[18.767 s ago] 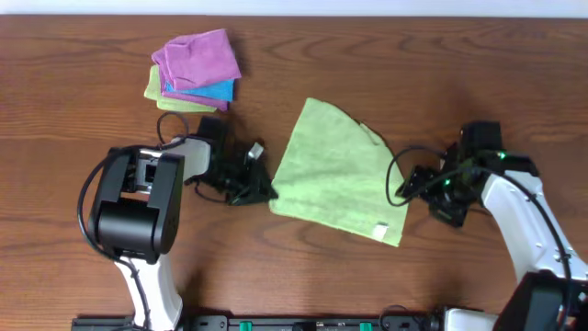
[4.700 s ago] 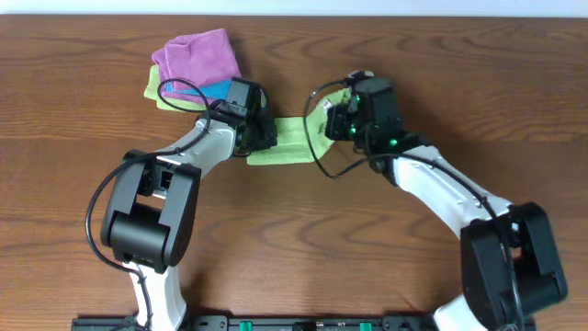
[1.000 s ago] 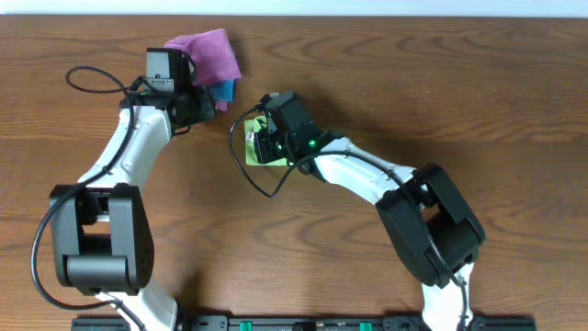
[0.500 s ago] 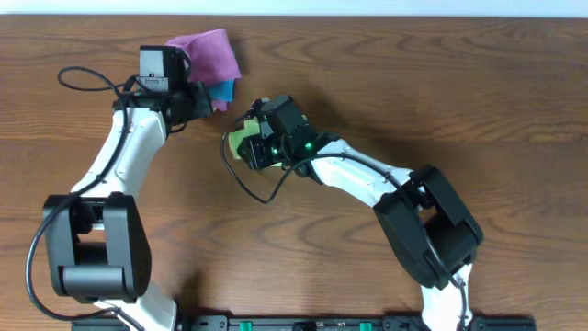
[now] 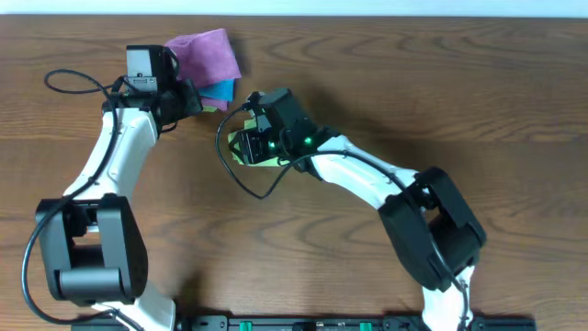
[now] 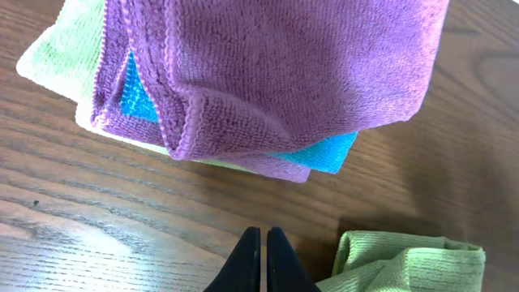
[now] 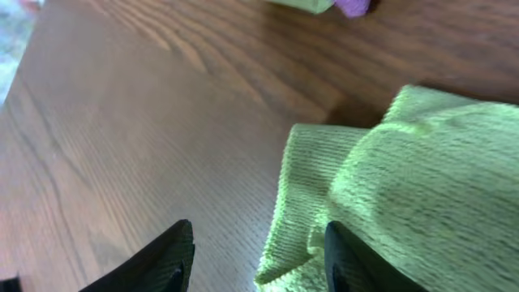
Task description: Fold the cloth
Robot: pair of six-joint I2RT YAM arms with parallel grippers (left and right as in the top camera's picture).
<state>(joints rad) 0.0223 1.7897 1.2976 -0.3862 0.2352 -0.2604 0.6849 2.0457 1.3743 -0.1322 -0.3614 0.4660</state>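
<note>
The yellow-green cloth's folded edge [image 7: 298,174] is blocked by my right gripper, so next my right gripper moves away before my left gripper carries the cloth by that edge to the stack [image 5: 206,58].
The yellow-green cloth [image 5: 241,153] lies folded into a small bundle on the table, just below and to the right of the cloth stack. It fills the right side of the right wrist view [image 7: 405,178] and shows at the bottom right of the left wrist view [image 6: 405,264]. My right gripper [image 5: 250,140] is over it with its jaws wide apart [image 7: 259,264], and the cloth's left folded edge lies between them. My left gripper [image 6: 261,259] is shut and empty, raised up close to the stack [image 5: 193,99].
A stack of folded cloths sits at the back left: purple [image 5: 202,53] on top, blue [image 5: 219,92] under it, pale green [image 6: 57,57] at the bottom. The wooden table [image 5: 441,110] stretches to the right and front.
My right gripper and the folded cloth have shifted well to the left, toward the stack. My left arm has drawn back to the left, away from the cloth.
</note>
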